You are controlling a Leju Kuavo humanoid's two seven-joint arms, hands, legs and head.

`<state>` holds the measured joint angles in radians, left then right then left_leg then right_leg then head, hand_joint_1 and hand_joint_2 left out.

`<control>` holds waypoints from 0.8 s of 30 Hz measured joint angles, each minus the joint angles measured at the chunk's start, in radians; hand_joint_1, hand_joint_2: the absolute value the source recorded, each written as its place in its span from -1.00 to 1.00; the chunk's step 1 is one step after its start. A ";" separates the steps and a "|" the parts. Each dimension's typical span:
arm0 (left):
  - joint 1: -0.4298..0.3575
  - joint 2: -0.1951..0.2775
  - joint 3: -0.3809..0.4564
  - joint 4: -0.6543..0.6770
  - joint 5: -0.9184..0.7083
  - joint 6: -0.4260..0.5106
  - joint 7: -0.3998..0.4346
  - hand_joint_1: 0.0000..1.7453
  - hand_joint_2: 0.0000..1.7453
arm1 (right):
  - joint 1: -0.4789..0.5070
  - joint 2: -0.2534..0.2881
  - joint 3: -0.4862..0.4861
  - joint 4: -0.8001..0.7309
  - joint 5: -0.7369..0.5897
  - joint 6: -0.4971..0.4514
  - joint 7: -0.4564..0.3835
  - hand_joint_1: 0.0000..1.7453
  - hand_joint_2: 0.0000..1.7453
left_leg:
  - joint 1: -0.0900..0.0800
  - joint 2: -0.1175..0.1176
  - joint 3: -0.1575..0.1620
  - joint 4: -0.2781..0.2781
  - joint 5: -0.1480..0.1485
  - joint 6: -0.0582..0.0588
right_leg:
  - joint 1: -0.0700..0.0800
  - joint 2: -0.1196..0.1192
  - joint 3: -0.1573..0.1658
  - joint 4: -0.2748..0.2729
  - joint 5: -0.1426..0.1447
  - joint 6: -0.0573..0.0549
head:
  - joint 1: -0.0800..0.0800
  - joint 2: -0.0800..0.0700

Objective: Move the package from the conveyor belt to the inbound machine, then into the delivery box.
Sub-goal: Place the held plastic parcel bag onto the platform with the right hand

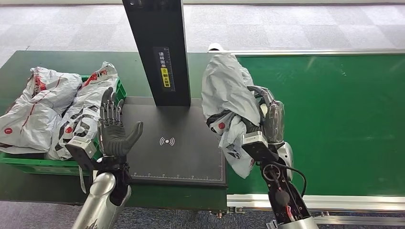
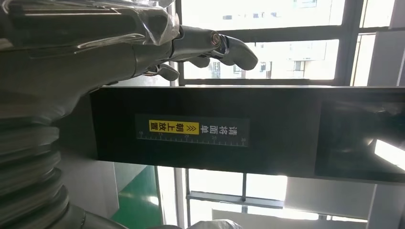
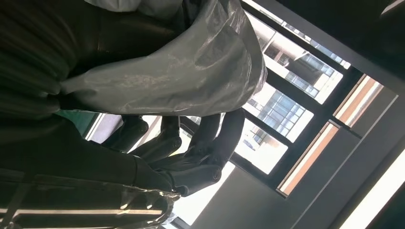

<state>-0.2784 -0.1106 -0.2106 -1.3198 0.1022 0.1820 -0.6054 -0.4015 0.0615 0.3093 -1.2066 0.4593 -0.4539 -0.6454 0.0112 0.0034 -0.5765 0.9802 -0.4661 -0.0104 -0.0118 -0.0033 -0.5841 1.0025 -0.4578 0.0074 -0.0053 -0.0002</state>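
I expect the grey plastic package (image 1: 226, 88) to bunch up into folds when I grip and lift it, since the package's printed lower end (image 1: 237, 150) hangs limp and creased.
My right hand (image 1: 261, 117) grips a grey plastic package (image 1: 225, 90), lifted above the seam between the green conveyor belt (image 1: 334, 119) and the inbound machine's black plate (image 1: 176, 143). The package droops below the hand, with red and black print at its lower end. In the right wrist view the grey package (image 3: 181, 71) lies over the dark fingers (image 3: 200, 143). My left hand (image 1: 113, 129) stands upright and open at the plate's left edge, palm toward the plate, beside the green delivery box (image 1: 28, 160). In the left wrist view the left hand's fingers (image 2: 224, 45) stretch out, holding nothing.
The machine's black post (image 1: 160, 47) with a yellow label rises behind the plate. The delivery box holds several grey-and-white packages (image 1: 43, 105). A metal rail (image 1: 315, 200) edges the belt's near side. Grey carpet lies beyond the table.
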 joint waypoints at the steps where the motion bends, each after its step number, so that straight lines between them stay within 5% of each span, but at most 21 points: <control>1: 0.000 0.000 0.000 0.000 0.000 0.000 0.000 -1.00 1.00 | 0.000 0.000 0.005 0.000 0.000 0.000 0.001 1.00 1.00 | 0.000 0.000 0.000 0.000 0.000 0.000 | 0.000 0.000 0.000 0.000 0.000 0.000 | 0.000 0.000; 8: 0.000 0.000 0.000 0.000 0.000 0.000 0.000 -1.00 1.00 | 0.000 0.000 0.011 0.000 0.001 0.001 0.004 1.00 1.00 | 0.000 0.000 0.000 0.000 0.000 0.000 | 0.000 0.000 0.000 0.000 0.000 0.000 | 0.000 0.000; 18: 0.004 0.004 0.006 0.000 0.005 0.015 0.000 -1.00 1.00 | -0.036 -0.020 0.165 0.096 0.339 0.112 0.224 1.00 1.00 | 0.000 0.000 0.000 0.000 0.000 0.000 | 0.000 0.000 0.000 0.000 0.000 0.000 | 0.000 0.000; 24: 0.000 0.009 0.011 0.007 0.027 -0.003 -0.005 -1.00 1.00 | -0.152 -0.025 0.250 0.270 0.501 0.214 0.280 1.00 1.00 | 0.000 0.000 0.000 0.000 0.000 0.000 | 0.000 0.000 0.000 0.000 0.000 0.000 | 0.000 0.000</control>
<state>-0.2789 -0.1019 -0.1996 -1.3128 0.1297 0.1789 -0.6101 -0.5539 0.0363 0.5591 -0.9370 0.9600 -0.2395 -0.3658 0.0112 0.0031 -0.5766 0.9802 -0.4657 -0.0103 -0.0117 -0.0032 -0.5839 1.0026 -0.4574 0.0072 -0.0053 -0.0001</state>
